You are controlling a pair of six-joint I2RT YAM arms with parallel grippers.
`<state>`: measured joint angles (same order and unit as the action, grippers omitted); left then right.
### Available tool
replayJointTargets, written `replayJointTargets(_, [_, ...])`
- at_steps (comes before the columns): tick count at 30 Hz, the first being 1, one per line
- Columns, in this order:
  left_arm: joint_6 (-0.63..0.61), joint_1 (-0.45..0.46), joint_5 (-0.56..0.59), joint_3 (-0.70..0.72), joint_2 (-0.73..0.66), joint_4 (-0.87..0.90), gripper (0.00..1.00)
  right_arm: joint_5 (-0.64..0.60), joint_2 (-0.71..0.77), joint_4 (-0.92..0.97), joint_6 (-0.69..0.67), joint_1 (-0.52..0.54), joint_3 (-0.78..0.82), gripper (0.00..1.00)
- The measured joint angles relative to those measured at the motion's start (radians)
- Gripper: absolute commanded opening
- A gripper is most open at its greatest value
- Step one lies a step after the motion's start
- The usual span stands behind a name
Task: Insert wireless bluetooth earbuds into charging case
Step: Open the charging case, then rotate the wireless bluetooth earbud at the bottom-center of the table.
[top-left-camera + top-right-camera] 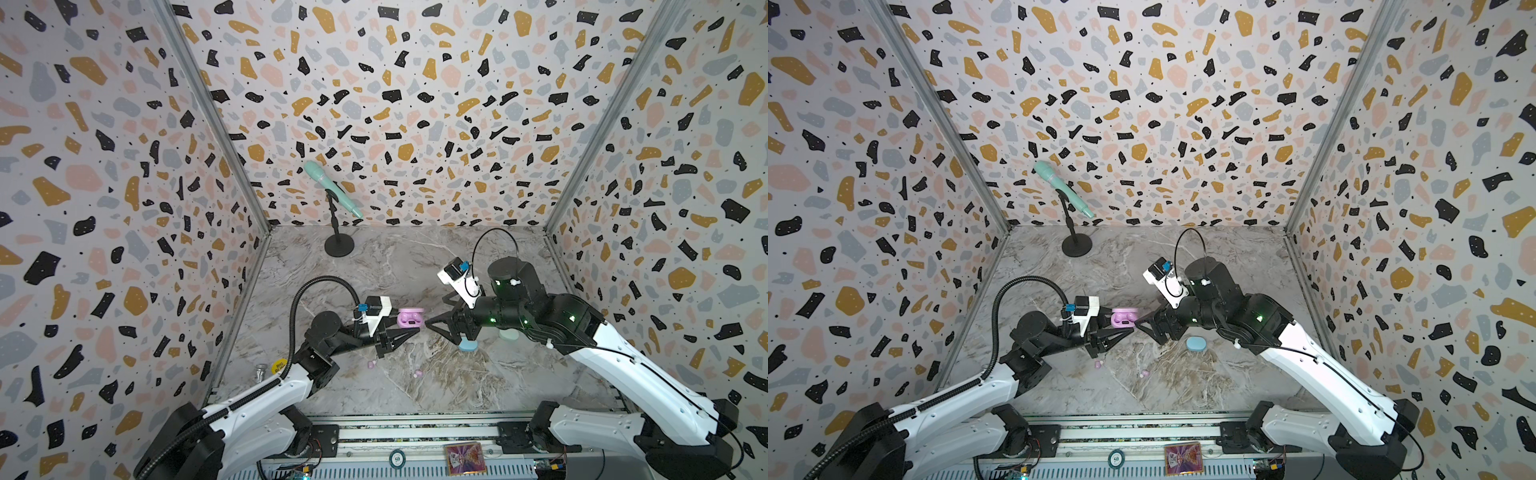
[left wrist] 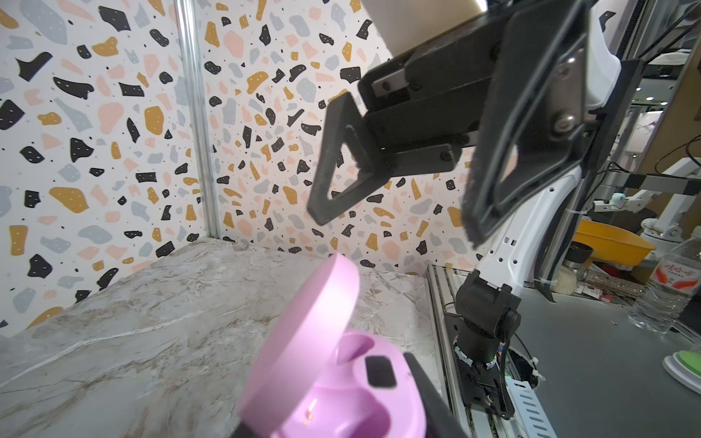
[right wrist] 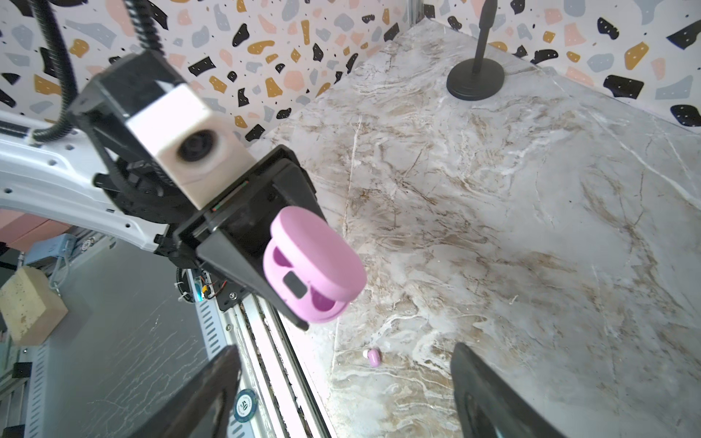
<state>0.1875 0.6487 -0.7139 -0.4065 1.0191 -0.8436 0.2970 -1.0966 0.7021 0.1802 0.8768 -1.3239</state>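
My right gripper should keep going down until its fingers are over the pink earbud nearer the middle (image 1: 417, 373), as the charging case's lid (image 1: 411, 310) stands open over empty wells.
My left gripper (image 1: 405, 332) is shut on the pink charging case (image 1: 409, 319), holding it above the marble table with its lid open. In the left wrist view the case (image 2: 341, 383) sits between the jaws and both wells look empty. Two pink earbuds lie loose on the table, one (image 1: 371, 364) below the left gripper and one (image 1: 417, 374) nearer the middle; the right wrist view shows one earbud (image 3: 373, 356). My right gripper (image 1: 439, 311) faces the case from the right, open and holding nothing; its fingers stand wide apart in the right wrist view (image 3: 345, 352).
A light blue case (image 1: 468, 345) lies shut under the right gripper. A mint case (image 1: 508, 333) is partly hidden by the right arm. A teal microphone on a black stand (image 1: 338, 245) is at the back. Patterned walls close in three sides.
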Motion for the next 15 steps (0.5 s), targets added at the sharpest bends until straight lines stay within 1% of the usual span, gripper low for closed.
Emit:
replayJointTargets(6, [0.008, -0.01, 0.005, 0.012, -0.014, 0.0, 0.1, -0.038, 0.004, -0.031, 0.052, 0.042, 0.047, 0.87])
replayJointTargets(15, [0.011, -0.059, 0.06, 0.035, -0.093, 0.005, 0.1, -0.046, 0.07, -0.143, 0.208, 0.055, 0.286, 0.85])
